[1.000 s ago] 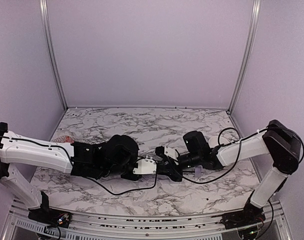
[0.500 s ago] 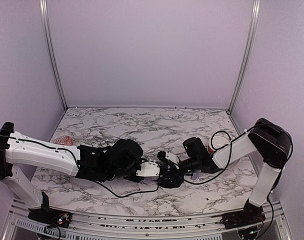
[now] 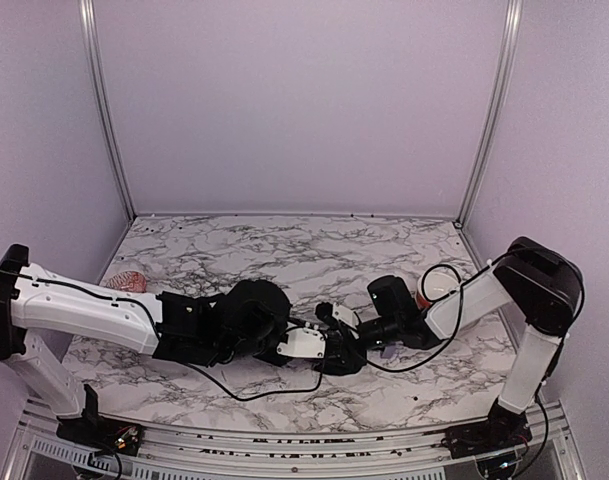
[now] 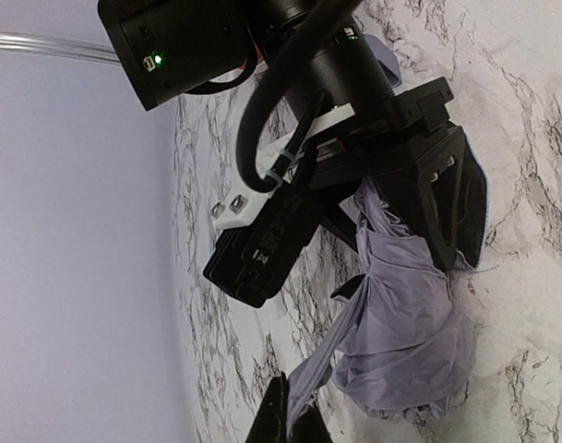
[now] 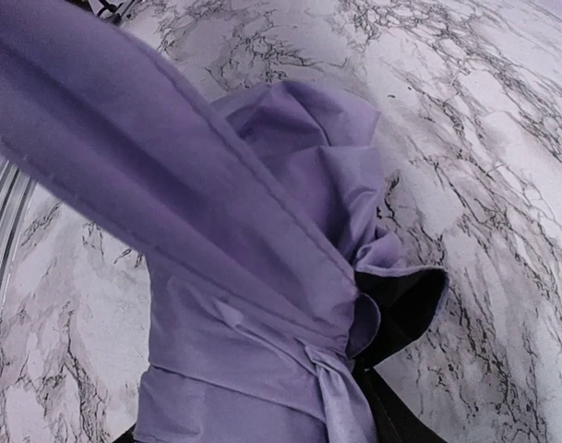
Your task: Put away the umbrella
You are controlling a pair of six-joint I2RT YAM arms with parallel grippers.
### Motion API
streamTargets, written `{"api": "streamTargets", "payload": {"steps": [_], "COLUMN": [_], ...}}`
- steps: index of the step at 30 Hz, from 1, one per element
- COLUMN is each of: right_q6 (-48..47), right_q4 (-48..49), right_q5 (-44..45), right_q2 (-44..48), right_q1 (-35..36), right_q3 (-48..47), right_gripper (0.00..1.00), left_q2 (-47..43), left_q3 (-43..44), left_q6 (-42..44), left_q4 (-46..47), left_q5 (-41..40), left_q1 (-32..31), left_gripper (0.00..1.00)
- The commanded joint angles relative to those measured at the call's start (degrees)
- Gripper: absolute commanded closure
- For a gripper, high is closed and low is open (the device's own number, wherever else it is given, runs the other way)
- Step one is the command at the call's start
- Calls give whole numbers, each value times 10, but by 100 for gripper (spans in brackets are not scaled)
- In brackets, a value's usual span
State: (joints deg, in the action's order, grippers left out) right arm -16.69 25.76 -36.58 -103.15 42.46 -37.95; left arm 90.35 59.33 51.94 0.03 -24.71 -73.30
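Note:
Next, my left gripper brings the strap [image 4: 335, 334] back over and around the bundle [image 4: 408, 337], because the strap is stretched tight away from the umbrella's bundle.
The umbrella [image 4: 405, 323] is a crumpled lavender bundle lying on the marble table, its black inner side [image 5: 400, 300] showing at one fold. My left gripper [image 4: 294, 420] is shut on the umbrella's fabric strap [image 4: 340, 346], which runs taut from the bundle to the jaws. My right gripper [image 3: 352, 345] is closed around the bundle's other end, and its black fingers [image 4: 451, 198] straddle the fabric. In the right wrist view the strap [image 5: 170, 157] crosses the frame over the bundle. From above only a lavender scrap [image 3: 389, 352] shows.
A reddish-and-white bowl [image 3: 127, 281] sits at the table's left side behind the left arm. The left arm's black cable [image 3: 234, 392] hangs in a loop above the marble table [image 3: 284, 250] near the front. Lavender walls enclose three sides.
Both grippers have shifted toward the front centre of the table. The left arm reached further right, and the right forearm dropped lower. The two grippers now sit closer together.

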Motion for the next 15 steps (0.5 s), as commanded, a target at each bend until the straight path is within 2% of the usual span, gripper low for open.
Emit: {"api": "streamTargets", "payload": {"steps": [1,5,8,10,11,13,15], "right_q6": [21,38,46,46,49,56,71], "right_q4": [-44,-54,-54,-53,-52,-51,-56], "right_q5": [58,80,88,86,85,85,94], "right_q2": [-27,-20,-11,-10,-10,-14,-17], "right_q1": [-15,-16,-16,-16,-16,-16,-19], "right_q3": [-3,-8,-5,-4,-5,-9,-22], "right_gripper": [50,46,44,45,52,74,87], "left_q2": [15,34,15,6,2,2,10], "left_q3": [69,93,83,72,68,73,88], "left_q6": [44,69,93,95,84,48,7], "left_q4": [43,50,63,34,13,-36,-84], "left_q5": [-42,-97,-87,-69,-56,-27,-11], "left_q1": [-43,-61,-59,-58,-58,-58,-61], "left_gripper": [100,100,100,100,100,100,100]}}
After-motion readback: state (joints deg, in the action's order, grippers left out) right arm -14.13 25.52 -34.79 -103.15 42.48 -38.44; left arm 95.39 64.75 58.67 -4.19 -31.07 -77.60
